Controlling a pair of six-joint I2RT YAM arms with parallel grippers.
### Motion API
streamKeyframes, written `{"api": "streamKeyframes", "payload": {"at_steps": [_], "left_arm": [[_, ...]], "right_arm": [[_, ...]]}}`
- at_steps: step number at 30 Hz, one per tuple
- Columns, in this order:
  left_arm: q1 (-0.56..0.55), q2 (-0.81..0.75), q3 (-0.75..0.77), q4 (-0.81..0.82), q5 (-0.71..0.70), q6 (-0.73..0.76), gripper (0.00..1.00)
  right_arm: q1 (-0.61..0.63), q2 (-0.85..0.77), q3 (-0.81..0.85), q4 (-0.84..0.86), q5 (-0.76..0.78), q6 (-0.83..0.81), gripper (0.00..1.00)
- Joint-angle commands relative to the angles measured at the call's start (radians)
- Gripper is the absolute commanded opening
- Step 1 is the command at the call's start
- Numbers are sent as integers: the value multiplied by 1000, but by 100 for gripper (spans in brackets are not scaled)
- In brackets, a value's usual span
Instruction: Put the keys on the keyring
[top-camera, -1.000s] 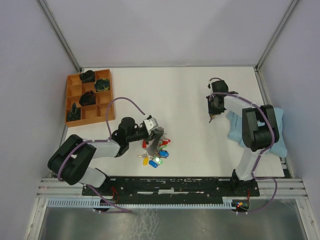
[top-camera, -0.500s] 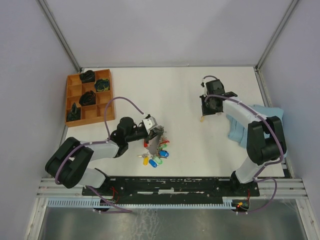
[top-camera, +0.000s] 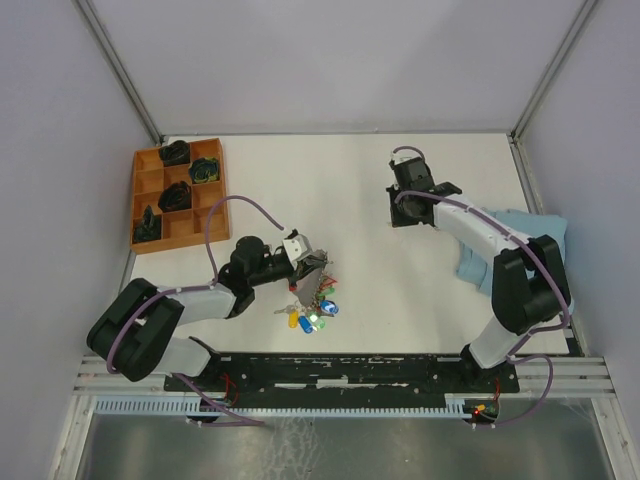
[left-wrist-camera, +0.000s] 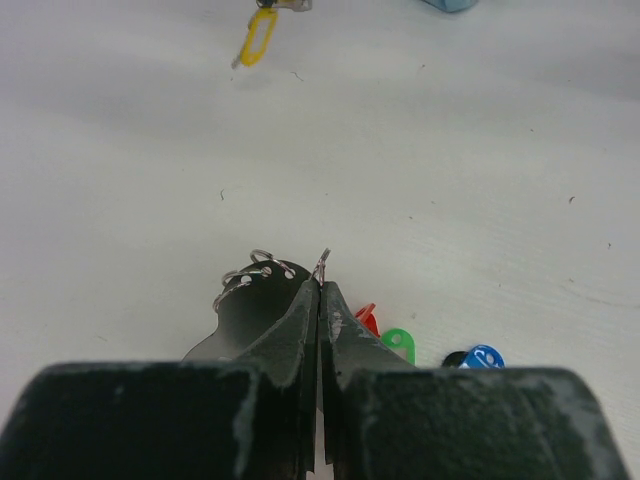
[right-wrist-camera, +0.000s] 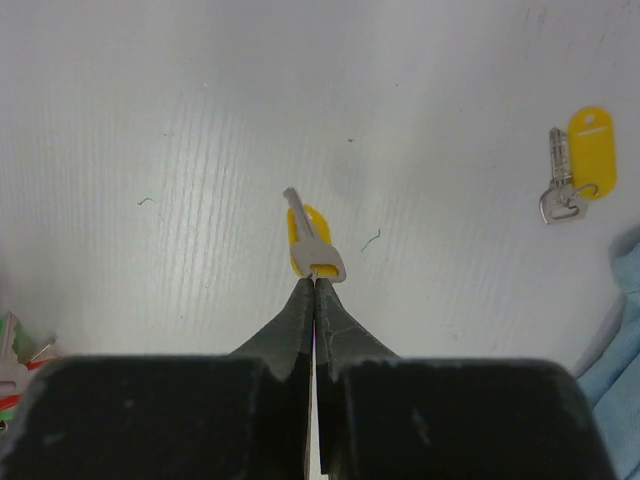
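The yellow-tagged key hangs with its ring end between the fingers of the robot's right gripper, so the robot should put it down near the keyring and pick it up again by its small ring.
In the left wrist view my left gripper is shut on a thin metal ring of the keyring. A black plate with small rings sits just left of the fingers. Red, green and blue key tags lie below it. From above, the keyring cluster hangs at the left gripper over the tagged keys. My right gripper is shut on a silver key with a yellow tag, held above the table. A second yellow-tagged key lies on the table.
An orange compartment tray with dark items stands at the back left. A light blue cloth lies by the right arm, at the table's right edge. The held yellow tag shows far ahead in the left wrist view.
My right gripper has shut on the yellow-tagged key and carried it up and to the left, off its spot by the cloth. The left gripper has held the keyring nearly still.
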Motion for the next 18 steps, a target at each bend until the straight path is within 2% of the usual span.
{"api": "streamKeyframes", "payload": {"at_steps": [1,14,16,18], "left_arm": [[-2,-17,-2,85,5,-21,3],[-2,-12,0,82,1,-22,3],[-2,-11,1,78,-1,-20,3],[-2,-11,2,73,-2,-18,3]], "right_arm": [[65,-34,-86,69,101,85,3],[346,-74,-413,267,201,365,1],[372,-74,-415,269,181,368,5],[379,-67,-396,248,143,343,13]]}}
